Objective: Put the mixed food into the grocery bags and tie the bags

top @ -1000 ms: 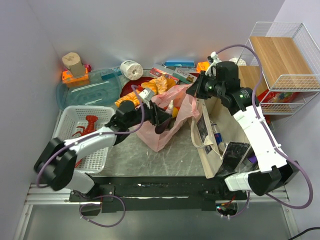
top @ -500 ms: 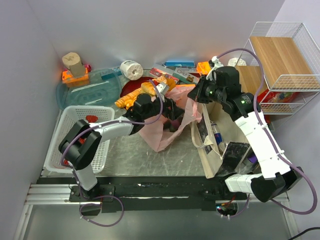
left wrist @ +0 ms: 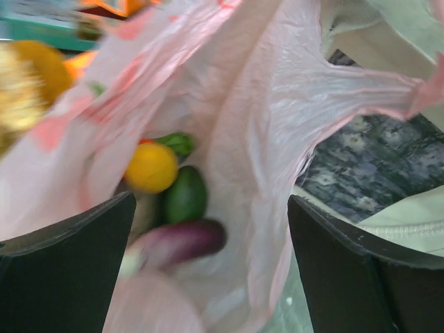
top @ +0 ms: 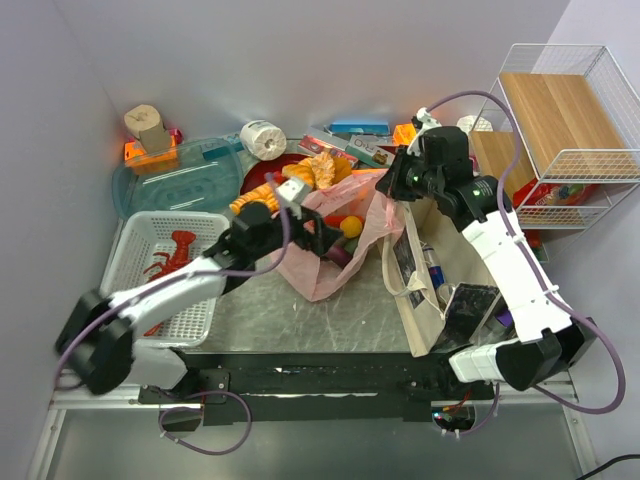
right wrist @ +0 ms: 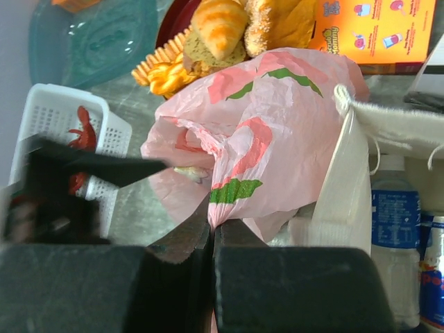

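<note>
The bag's rim hangs slack (top: 316,283) near the eggplant, across from my right gripper's hold, so my left gripper should move back, pinch that rim (top: 292,269) and tug it open.
The pink plastic bag (top: 322,272) lies mid-table with its mouth held up. My right gripper (right wrist: 214,225) is shut on a bunched edge of the pink bag (right wrist: 277,125), seen from above as the right gripper (top: 393,186). My left gripper (top: 322,236) hangs open at the bag's mouth, nothing between its fingers (left wrist: 66,270). Inside the bag lie a yellow lemon (left wrist: 151,166), a green avocado (left wrist: 186,195) and a blurred purple eggplant (left wrist: 182,241). The beige canvas tote (top: 420,300) stands to the right, holding a blue-labelled bottle (right wrist: 393,229) and a can (right wrist: 431,270).
A white basket (top: 135,235) with a red lobster (top: 175,250) sits at the left. Behind the bag a red plate (top: 258,178) carries breads (right wrist: 220,24). A blue tray (top: 175,178), a paper roll (top: 263,138), boxes and a wire shelf (top: 565,130) line the back and right.
My left gripper's jaws have spread wide; the arm pushed toward the bag's mouth, then drew back left. The right gripper has kept its pinch on the bag, shifting only slightly.
</note>
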Action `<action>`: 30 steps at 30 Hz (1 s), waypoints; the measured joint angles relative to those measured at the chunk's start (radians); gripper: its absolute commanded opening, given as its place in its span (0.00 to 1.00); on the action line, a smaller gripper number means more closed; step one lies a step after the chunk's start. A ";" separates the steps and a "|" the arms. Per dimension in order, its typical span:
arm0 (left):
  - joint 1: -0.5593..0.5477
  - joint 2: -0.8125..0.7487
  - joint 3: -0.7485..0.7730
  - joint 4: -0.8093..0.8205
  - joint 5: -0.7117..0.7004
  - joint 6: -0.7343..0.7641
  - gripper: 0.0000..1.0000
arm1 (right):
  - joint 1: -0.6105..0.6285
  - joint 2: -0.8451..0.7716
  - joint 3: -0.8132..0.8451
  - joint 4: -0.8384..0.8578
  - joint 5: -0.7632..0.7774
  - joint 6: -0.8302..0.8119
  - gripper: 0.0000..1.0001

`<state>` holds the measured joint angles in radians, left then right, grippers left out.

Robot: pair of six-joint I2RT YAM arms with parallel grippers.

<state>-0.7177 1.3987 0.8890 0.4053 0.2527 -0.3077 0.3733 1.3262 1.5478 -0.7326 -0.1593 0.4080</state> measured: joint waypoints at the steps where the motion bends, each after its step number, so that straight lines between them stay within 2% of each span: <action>1: -0.005 -0.064 -0.030 -0.034 -0.048 0.007 0.98 | 0.000 0.010 0.006 -0.002 0.004 -0.004 0.00; 6: -0.020 -0.290 -0.122 -0.179 -0.212 -0.003 0.99 | 0.000 0.040 0.025 -0.009 0.021 -0.017 0.00; 12: -0.080 -0.348 -0.262 -0.286 -0.316 -0.131 0.96 | 0.000 0.042 0.025 -0.009 0.021 -0.017 0.00; 18: -0.191 -0.239 -0.266 -0.325 -0.420 -0.208 0.99 | 0.000 0.042 0.025 -0.008 0.020 -0.016 0.00; 26: -0.270 -0.001 -0.068 -0.416 -0.682 -0.209 0.91 | 0.000 0.032 0.014 -0.008 0.020 -0.016 0.00; 30: -0.278 0.066 -0.023 -0.466 -0.795 -0.201 0.82 | 0.000 0.016 0.003 -0.005 0.020 -0.016 0.00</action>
<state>-0.9958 1.4643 0.8658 -0.0605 -0.5423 -0.5091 0.3733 1.3418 1.5513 -0.7376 -0.1394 0.3916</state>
